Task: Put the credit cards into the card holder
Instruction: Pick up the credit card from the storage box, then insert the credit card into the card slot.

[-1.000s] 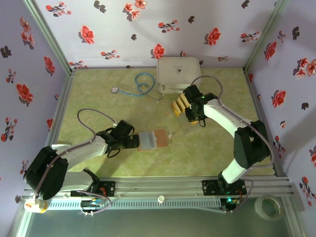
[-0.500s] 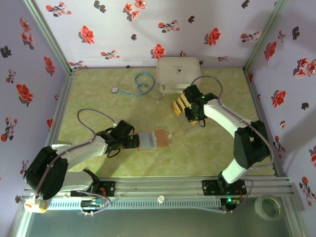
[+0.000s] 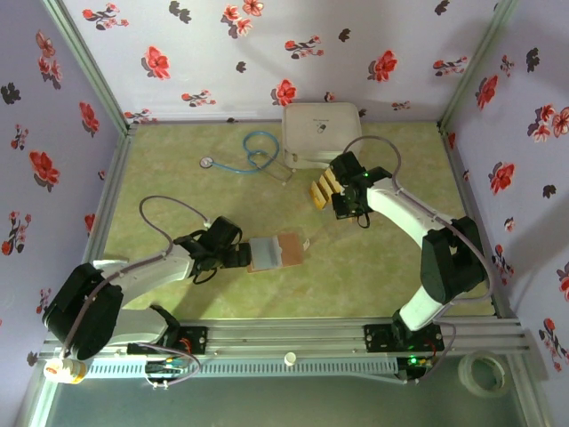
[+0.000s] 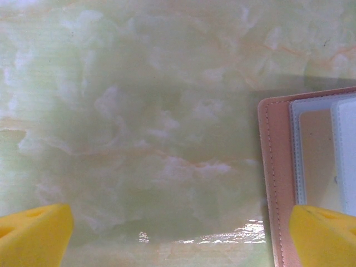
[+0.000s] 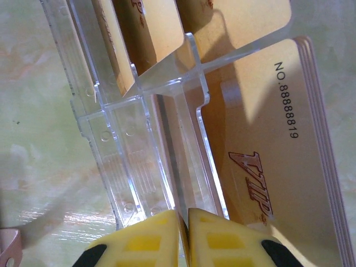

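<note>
Next, I move my left gripper in over the card holder and keep the page flat, because the upper pocket page lies short of the card under it.
Golden-yellow credit cards stand in a clear plastic rack at the back centre of the table. One large card reads "VIP". My right gripper is at the rack, its yellow pads shut on the thin edge of one card seen end-on. The reddish-brown card holder lies open and flat in front of the left arm, pale grey-blue pockets up. My left gripper is open at its left edge. One fingertip is over the holder, the other over bare table.
A big white rounded case sits just behind the card rack. A blue stethoscope lies to its left. Flowered walls close in the table on three sides. A tape roll lies beyond the front rail at right.
</note>
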`<state>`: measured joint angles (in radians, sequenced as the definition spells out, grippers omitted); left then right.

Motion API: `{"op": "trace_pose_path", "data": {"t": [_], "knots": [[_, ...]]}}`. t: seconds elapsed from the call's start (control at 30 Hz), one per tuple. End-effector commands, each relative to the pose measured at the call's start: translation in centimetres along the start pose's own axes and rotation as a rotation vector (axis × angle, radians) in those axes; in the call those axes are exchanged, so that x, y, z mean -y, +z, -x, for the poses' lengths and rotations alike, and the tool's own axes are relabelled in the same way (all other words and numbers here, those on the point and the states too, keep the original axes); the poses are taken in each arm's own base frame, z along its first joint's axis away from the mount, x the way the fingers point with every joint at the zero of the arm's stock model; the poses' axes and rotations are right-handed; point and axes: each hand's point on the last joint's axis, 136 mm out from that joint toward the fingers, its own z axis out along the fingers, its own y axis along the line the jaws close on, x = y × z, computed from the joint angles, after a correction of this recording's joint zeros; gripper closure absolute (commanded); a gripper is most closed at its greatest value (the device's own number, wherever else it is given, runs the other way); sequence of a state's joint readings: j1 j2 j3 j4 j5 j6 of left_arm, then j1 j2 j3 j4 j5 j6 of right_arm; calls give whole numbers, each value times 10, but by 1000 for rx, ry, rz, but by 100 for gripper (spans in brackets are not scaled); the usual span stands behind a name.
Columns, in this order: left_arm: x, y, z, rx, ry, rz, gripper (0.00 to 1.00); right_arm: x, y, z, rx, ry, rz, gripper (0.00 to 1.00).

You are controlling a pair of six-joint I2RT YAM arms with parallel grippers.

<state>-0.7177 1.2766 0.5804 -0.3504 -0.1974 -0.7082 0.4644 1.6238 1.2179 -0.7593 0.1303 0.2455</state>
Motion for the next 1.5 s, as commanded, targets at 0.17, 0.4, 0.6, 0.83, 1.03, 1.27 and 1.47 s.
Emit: {"op": "trace_pose_path", "data": {"t": [0.17, 0.4, 0.6, 0.83, 1.03, 1.27, 1.47], "knots": [[3, 1, -3, -6, 6, -7, 0, -1, -10, 12, 22, 1, 10, 100], [2, -5, 2, 2, 28, 4, 0, 0, -40, 18, 71, 0, 32, 100], [4, -21, 11, 27, 39, -5, 0, -5, -75, 19, 151, 39, 115, 100], [26, -34, 21, 56, 61, -59, 0, -43, -92, 14, 216, 134, 386, 100], [44, -26, 20, 44, 114, -58, 0, -82, -93, 8, 244, 243, 635, 100], [37, -10, 8, 17, 162, 35, 0, -119, -66, -17, 217, 257, 717, 100], [29, 1, 0, 6, 167, 76, 0, -139, -37, -36, 173, 266, 746, 100]]}}
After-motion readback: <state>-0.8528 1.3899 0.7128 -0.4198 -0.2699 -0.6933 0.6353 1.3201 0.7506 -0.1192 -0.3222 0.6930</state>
